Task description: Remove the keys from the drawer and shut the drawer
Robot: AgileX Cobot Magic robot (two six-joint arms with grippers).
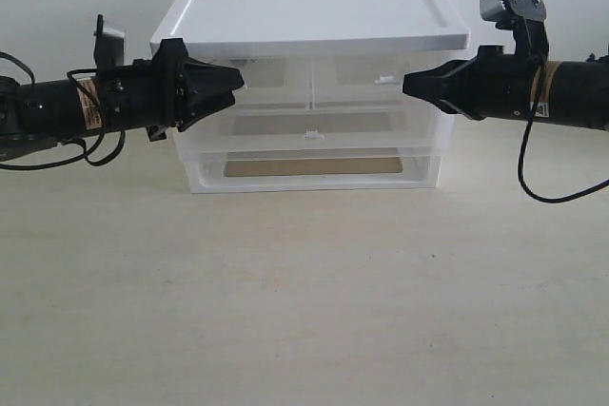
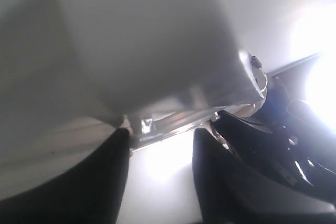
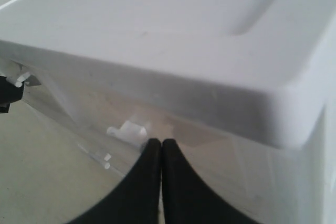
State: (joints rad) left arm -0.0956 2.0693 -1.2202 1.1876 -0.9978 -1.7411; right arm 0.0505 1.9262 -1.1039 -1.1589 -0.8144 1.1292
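The drawer's shut; left fingers at its tab handle should widen, close, then pull.
The drawer, the left-hand translucent half-width one under the white lid, looks level with its right-hand neighbour. Its tab handle is in view ahead of my left gripper. That gripper hangs in front of the drawer's left part, and the left wrist view shows it open with nothing between the fingers. The keys are out of view in every frame. My right gripper is shut and empty. Its tips are just beside the right-hand drawer's white tab, though I cannot tell if they touch it.
Below the two half-width drawers sits a full-width drawer with its own tab, and a lower one under that. The unit stands at the back of a pale table. Both arms reach in sideways at upper-drawer height.
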